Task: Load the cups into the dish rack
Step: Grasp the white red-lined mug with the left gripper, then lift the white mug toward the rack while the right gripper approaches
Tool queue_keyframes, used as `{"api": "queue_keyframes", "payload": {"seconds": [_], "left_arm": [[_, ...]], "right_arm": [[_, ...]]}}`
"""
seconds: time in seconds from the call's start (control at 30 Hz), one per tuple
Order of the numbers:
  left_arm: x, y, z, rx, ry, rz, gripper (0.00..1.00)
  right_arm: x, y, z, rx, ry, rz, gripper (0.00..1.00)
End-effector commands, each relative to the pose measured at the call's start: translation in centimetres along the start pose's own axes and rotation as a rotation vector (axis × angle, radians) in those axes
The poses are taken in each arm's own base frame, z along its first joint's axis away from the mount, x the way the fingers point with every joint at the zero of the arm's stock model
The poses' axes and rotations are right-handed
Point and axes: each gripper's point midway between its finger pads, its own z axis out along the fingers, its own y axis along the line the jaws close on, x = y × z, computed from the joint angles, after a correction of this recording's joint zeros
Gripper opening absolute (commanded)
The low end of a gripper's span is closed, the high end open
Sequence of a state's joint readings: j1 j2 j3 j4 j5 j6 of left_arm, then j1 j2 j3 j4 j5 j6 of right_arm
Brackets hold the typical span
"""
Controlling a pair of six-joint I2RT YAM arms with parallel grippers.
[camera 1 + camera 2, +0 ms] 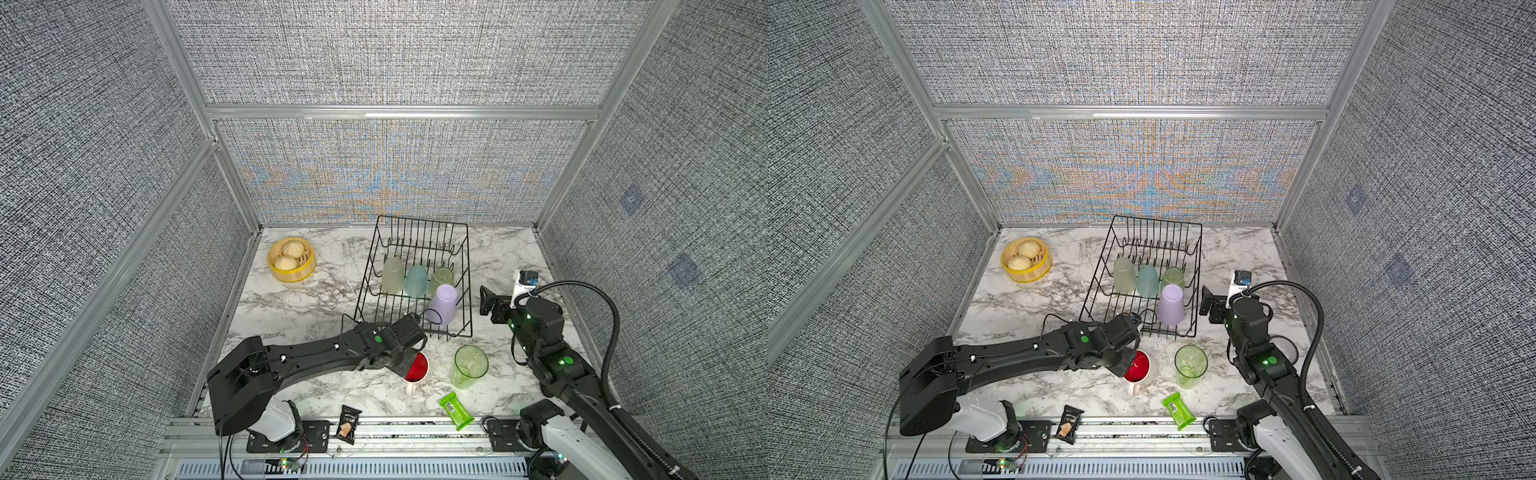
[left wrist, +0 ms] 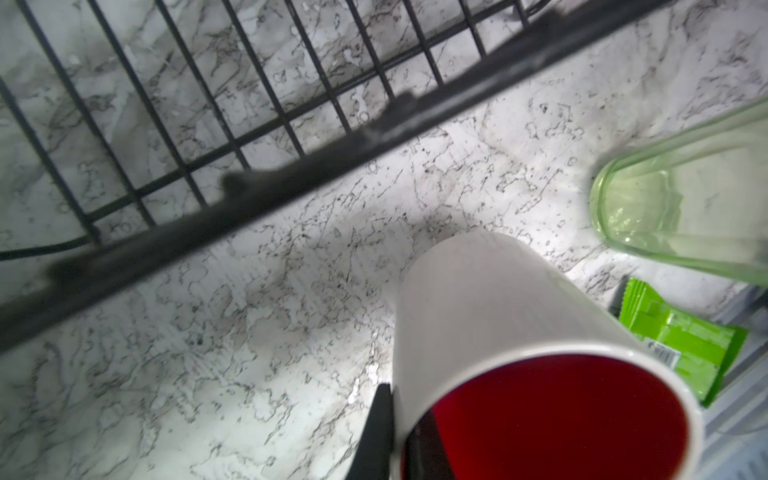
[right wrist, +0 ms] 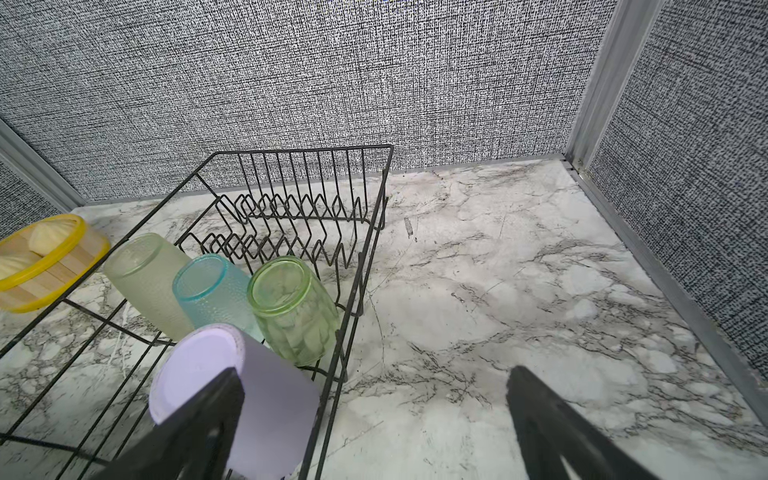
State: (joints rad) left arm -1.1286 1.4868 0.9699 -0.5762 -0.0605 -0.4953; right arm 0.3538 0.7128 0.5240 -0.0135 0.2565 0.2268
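Observation:
My left gripper should tip the mug and hand its bottom to my right gripper before the mug is loaded upside down. My left gripper is on the white mug's upturned rim now.
The black wire dish rack stands mid-table. Upside down inside it are a frosted yellow-green cup, a teal cup, a clear green cup and a lavender cup. In front of the rack, my left gripper is shut on the wall of the white, red-lined mug, one finger inside and one outside. The mug looks slightly tipped. A second clear green tumbler stands upright beside it. My right gripper hangs open and empty just right of the rack.
A yellow steamer basket with buns sits at the back left. A green packet and a dark snack packet lie near the front rail. A small white and blue camera sits on my right arm. Grey walls enclose three sides.

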Motion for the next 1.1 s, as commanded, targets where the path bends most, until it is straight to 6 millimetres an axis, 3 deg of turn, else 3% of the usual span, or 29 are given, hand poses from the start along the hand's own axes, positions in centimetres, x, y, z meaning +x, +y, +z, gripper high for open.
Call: {"api": "queue_keyframes", "payload": {"seconds": [0.0,0.4,0.47,0.57,0.6,0.73,0.87,1.07], "left_arm": [[1.0,0.3,-0.8,0.004,0.027,0.030,0.00],[4.2,2.8,-0.5,-0.094,0.203,0.010,0.00],[4.3,2.9,-0.3,-0.099,0.218,-0.003,0.10],[4.1,2.1,0.5,-0.052,0.227,-0.020,0.38],[4.0,1.7,0.7,-0.034,0.228,-0.027,0.39],[3.9,1.3,1.8,-0.026,0.256,-0.030,0.34],[3.6,1.3,2.0,-0.043,0.273,-0.027,0.01],[2.4,1.7,-1.0,-0.045,0.204,-0.023,0.00]], "right_arm": [[0.4,-0.3,0.0,0.014,0.012,-0.009,0.99],[0.6,0.1,0.2,-0.009,0.022,0.005,0.99],[0.6,0.2,0.3,-0.010,0.022,0.005,0.99],[0.6,0.2,0.3,-0.012,0.023,0.006,0.99],[0.5,0.2,0.3,-0.012,0.020,0.006,0.99],[0.3,0.3,0.3,-0.013,0.019,0.001,0.99],[0.1,0.3,0.2,-0.013,0.018,-0.001,0.99],[-0.3,0.4,-0.1,-0.018,0.010,0.002,0.99]]}}
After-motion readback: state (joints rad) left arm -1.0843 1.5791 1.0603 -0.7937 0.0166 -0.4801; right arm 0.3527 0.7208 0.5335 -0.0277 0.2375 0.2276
